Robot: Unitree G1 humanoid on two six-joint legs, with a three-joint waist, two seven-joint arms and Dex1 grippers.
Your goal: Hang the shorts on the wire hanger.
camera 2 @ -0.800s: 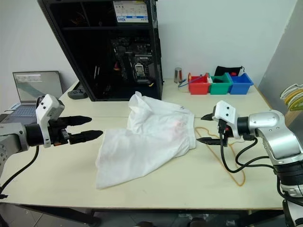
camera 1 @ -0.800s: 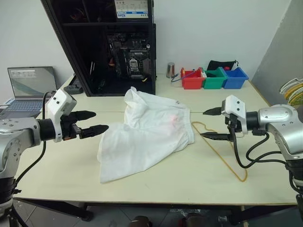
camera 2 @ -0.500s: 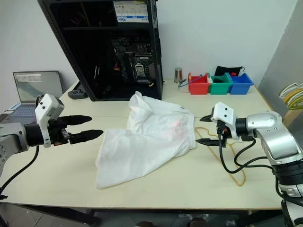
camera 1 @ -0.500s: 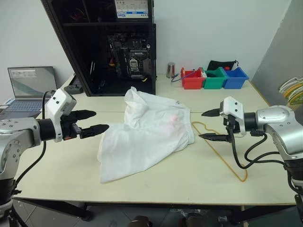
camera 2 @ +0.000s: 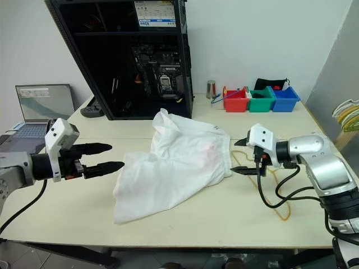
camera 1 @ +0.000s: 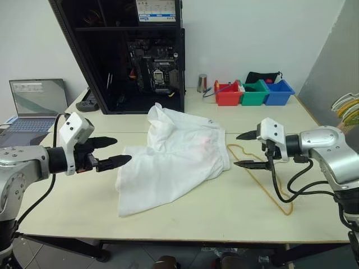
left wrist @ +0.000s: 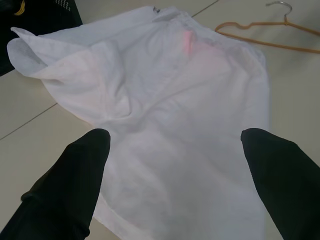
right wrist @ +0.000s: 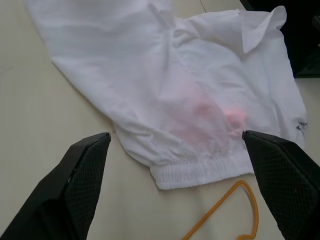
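The shorts' near leg (camera 1: 147,182) lies flat and clear of the wire hanger. My left gripper should keep going toward the leg's near corner (camera 1: 122,212) and close there.
The white shorts (camera 1: 174,159) lie crumpled in the middle of the table, a faint pink mark (camera 1: 205,140) on the fabric near their right side. The thin yellowish wire hanger (camera 1: 268,186) lies flat on the table just right of the shorts; its hook end also shows in the left wrist view (left wrist: 280,6). My left gripper (camera 1: 116,152) hovers open to the left of the shorts, pointing at them. My right gripper (camera 1: 245,149) hovers open at the shorts' right edge, above the hanger's far end. Both hold nothing.
An open black computer case (camera 1: 134,53) stands at the back of the table (camera 1: 224,213). Red, green and blue bins (camera 1: 253,92) and a metal cup (camera 1: 202,83) sit at the back right. A laptop (camera 1: 35,103) is at the far left. Coloured hangers (camera 1: 346,107) show at the right edge.
My left gripper has moved a little lower and nearer the shorts. My right gripper has moved left, closer to the shorts' right edge. The shorts and hanger have not moved.
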